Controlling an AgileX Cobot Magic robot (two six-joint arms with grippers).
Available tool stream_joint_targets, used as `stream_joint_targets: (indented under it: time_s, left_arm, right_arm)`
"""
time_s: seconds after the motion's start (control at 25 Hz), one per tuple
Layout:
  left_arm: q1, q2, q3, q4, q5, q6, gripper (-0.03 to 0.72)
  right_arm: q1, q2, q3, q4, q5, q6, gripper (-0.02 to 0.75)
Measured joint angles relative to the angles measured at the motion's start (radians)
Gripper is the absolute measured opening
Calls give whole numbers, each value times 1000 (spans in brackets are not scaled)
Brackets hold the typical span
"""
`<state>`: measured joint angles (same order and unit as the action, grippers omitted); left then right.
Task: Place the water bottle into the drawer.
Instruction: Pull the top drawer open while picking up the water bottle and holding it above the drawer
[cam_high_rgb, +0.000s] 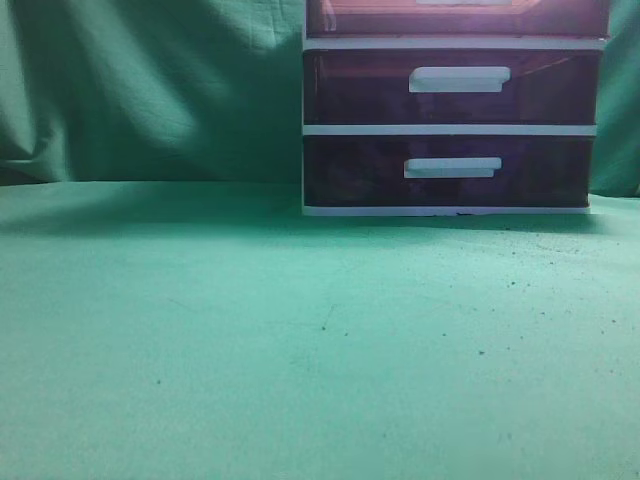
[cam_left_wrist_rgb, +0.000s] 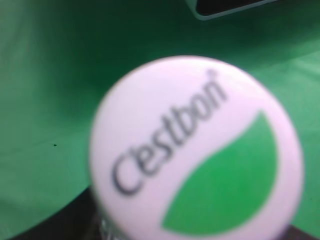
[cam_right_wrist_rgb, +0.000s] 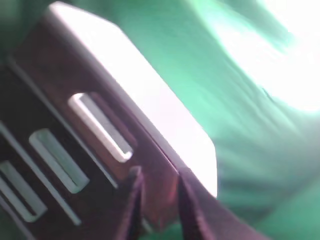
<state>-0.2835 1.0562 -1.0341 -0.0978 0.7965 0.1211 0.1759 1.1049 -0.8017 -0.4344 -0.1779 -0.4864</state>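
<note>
The top drawer will slide straight out by itself when I pull, because a white piece of the drawer frame separates it from the drawers below.
The water bottle's white cap, printed "C'estbon" with a green leaf, fills the left wrist view. It sits right in front of the camera, held in my left gripper, whose dark jaws show only at the bottom corners. The drawer is the top one of the white-framed unit, cut off by the exterior view's upper edge. In the right wrist view its white bar handle shows. My right gripper is open, its two dark fingers before the right end of the drawer's front. Neither gripper shows in the exterior view.
Two like drawers sit below the top one. The unit's white top is bright in the right wrist view, and a corner of the unit shows in the left wrist view. Green cloth covers the table and backdrop.
</note>
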Motion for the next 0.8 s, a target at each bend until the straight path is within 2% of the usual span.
stream_joint_targets:
  time_s: [0.12, 0.2, 0.36, 0.76, 0.8]
  left_arm:
    - [0, 0, 0, 0, 10, 0, 290]
    - [0, 0, 0, 0, 12, 0, 290]
    - [0, 0, 0, 0, 12, 2, 290]
    - [0, 10, 9, 13, 27, 2, 290]
    - [0, 14, 9, 19, 29, 2, 290]
  right_arm:
    - [7, 171, -48, -42, -100, -232, 340]
    - [7, 275, -89, -49, -124, -328, 402]
    - [7, 426, -194, -52, -154, -395, 391]
    - [7, 686, -424, -54, -188, -403, 391]
    - [7, 702, -430, -54, -188, -403, 346]
